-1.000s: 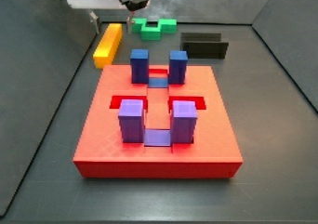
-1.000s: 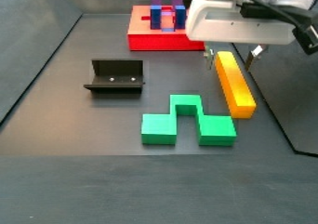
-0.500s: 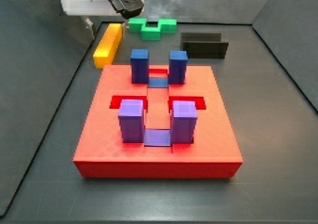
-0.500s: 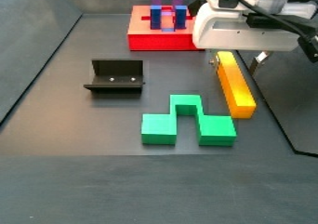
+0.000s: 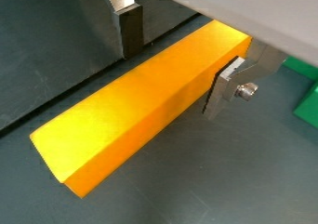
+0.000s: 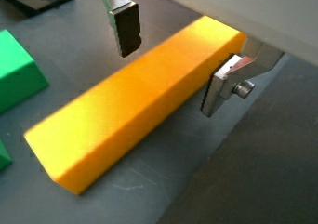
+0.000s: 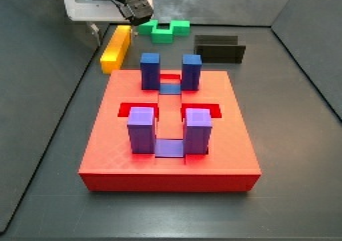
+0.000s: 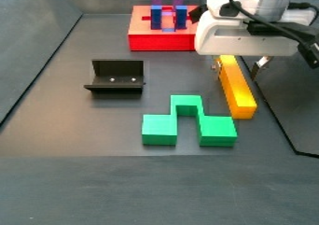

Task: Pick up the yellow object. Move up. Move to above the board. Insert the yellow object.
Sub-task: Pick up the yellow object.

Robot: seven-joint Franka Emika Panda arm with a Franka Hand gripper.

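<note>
The yellow object (image 7: 116, 49) will slip down between both pairs when I lower it, because the gaps (image 7: 170, 129) between the purple posts and blue posts are in line.
The yellow object (image 5: 143, 112) (image 6: 130, 112) is a long orange-yellow bar lying flat on the dark floor, in both side views (image 7: 116, 47) (image 8: 234, 87) beside the board. My gripper (image 5: 177, 56) (image 6: 173, 56) is open and straddles one end of the bar. One finger (image 6: 221, 84) stands close against the bar's side, while the other finger (image 6: 125, 28) is apart from it with a gap. In both side views the gripper (image 7: 115, 21) (image 8: 237, 61) hangs low over the bar. The board (image 7: 107, 145) (image 8: 156, 40) is a red slab with blue posts (image 7: 151, 70) and purple posts (image 7: 140, 130).
A green notched block (image 8: 187, 121) (image 7: 167, 29) lies next to the bar, its edge showing in both wrist views (image 5: 304, 102) (image 6: 15, 70). The black fixture (image 8: 116, 77) (image 7: 221, 50) stands farther off. Grey walls enclose the floor.
The gripper has moved sideways and come down over the yellow object, so its fingers now flank the bar. The bar and the other pieces have not moved.
</note>
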